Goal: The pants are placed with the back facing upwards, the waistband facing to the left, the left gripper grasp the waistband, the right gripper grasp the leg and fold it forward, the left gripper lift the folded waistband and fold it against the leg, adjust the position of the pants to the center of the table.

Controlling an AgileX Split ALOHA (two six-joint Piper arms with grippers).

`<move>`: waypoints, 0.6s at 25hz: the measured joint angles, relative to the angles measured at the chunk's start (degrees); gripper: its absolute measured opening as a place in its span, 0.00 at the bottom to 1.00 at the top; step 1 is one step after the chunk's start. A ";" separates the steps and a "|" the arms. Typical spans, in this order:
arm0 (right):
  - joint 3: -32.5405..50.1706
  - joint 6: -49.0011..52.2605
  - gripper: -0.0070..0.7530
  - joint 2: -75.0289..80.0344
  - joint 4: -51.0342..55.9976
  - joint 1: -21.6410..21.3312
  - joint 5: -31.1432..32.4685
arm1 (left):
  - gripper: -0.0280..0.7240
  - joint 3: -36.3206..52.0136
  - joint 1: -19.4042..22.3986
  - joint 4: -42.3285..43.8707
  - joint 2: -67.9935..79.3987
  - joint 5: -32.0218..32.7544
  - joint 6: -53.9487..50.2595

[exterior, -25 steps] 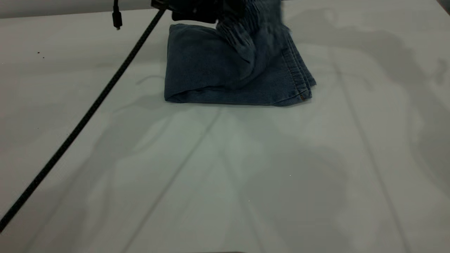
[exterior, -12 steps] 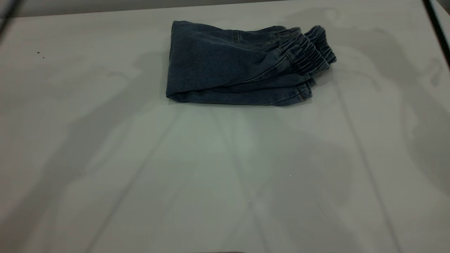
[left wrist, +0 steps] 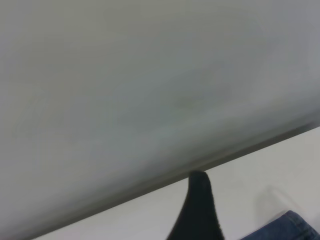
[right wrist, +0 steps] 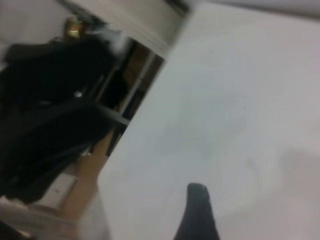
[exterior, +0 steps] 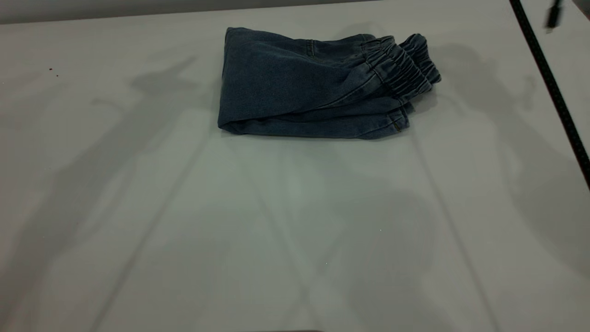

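Observation:
My right gripper should come down next to the waistband (exterior: 344, 62) and pull the pants toward the center, because the pants lie close to the table's far edge (exterior: 309, 6).
The pants (exterior: 295, 78) lie folded into a compact blue denim bundle at the far middle of the table (exterior: 295, 221). The gathered waistband (exterior: 401, 64) rests on top at the bundle's right end, over the leg hems (exterior: 394, 122); which leg is which cannot be told. Neither gripper appears in the exterior view. My left gripper (left wrist: 245, 220) shows one dark finger (left wrist: 199, 212) above the table, with a denim corner (left wrist: 285, 227) beside it and nothing held. My right gripper (right wrist: 225, 215) shows one dark finger (right wrist: 197, 212) over bare table.
A black cable (exterior: 548, 87) with a hanging plug (exterior: 551, 16) crosses the far right corner. The table's far edge (exterior: 115, 13) runs close behind the pants. Dark furniture (right wrist: 55, 115) stands beyond the table edge in the right wrist view.
A second ago the waistband was lifted above the bundle; it now lies let go on the leg hems. The cable at the left has gone, and one has swung in at the right.

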 joint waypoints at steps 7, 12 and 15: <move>0.23 4.82 0.63 -0.43 -36.83 1.18 0.32 | 0.73 0.00 0.00 -0.05 0.00 0.00 1.08; 6.71 9.34 0.63 -1.71 -42.46 2.11 0.00 | 0.73 0.00 0.00 -0.05 0.11 0.00 1.28; 15.22 8.43 0.63 -3.35 -42.35 4.62 -0.23 | 0.73 0.00 0.00 -0.05 0.11 0.00 1.33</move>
